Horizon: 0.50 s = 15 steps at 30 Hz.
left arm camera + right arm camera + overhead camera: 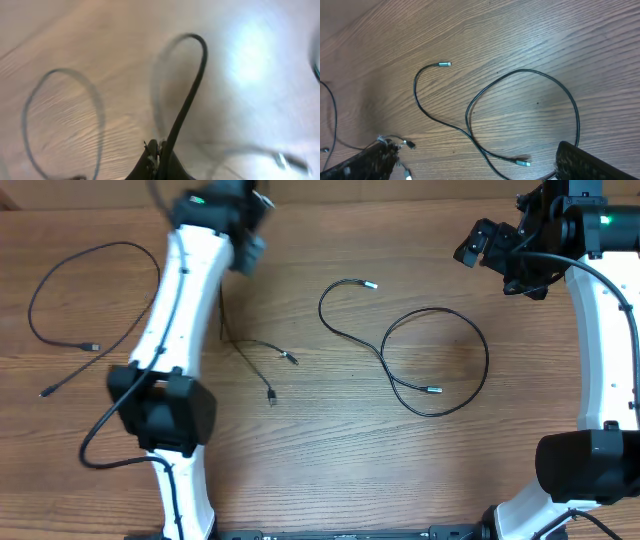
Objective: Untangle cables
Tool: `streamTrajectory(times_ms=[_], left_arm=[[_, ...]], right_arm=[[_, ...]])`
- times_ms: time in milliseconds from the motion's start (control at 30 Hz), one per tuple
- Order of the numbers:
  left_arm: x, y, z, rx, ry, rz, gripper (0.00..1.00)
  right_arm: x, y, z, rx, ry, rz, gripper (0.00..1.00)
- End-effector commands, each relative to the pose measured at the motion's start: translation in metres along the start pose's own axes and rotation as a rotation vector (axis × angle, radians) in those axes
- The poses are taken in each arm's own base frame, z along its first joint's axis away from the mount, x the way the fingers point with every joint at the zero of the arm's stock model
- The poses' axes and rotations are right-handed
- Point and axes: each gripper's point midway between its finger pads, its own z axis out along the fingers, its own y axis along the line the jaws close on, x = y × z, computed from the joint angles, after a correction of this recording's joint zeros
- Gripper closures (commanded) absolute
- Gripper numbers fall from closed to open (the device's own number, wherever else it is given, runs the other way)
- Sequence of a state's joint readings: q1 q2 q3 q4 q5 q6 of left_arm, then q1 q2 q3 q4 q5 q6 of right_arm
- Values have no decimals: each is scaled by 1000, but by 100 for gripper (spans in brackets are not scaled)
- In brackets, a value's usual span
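I keep carrying the short cable [248,358] in my left gripper until it reaches the wide loop [93,298], because the short cable trails clear of the looped cable.
Three thin black cables lie apart on the wooden table. One is a wide loop at the far left [90,248]. A looped one with silvery plugs lies centre-right [440,360] and shows in the right wrist view [470,107]. A short one with two plug ends [262,352] runs from the table up toward my left gripper [248,248]. In the left wrist view that gripper [160,155] is shut on a black cable [192,85] that arcs upward, blurred. My right gripper [497,262] is open and empty, held high at the back right; its fingers [472,147] frame the looped cable from above.
The left arm's white link [175,310] slants across the left half of the table, between the far-left cable and the short one. The right arm's link [605,330] stands along the right edge. The table's back edge [400,202] is just behind both grippers.
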<state>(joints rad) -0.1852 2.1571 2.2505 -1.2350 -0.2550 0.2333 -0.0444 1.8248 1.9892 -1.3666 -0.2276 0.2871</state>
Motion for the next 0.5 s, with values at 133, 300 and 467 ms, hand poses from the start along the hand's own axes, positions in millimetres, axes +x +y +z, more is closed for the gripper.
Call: streamTrajectory(times_ms=[133,300,467], left_arm=[[17,189,-82,-219,-228,-660,96],[46,269,-141,-338,-368,-804,96],[70,303,-162,-395,-414,-891,96]], right_arm=[[1,-3,1,13,8,-26,0],[2,-3,1,14,10,-25,0],[2,-3,1,14,11,-25,0]])
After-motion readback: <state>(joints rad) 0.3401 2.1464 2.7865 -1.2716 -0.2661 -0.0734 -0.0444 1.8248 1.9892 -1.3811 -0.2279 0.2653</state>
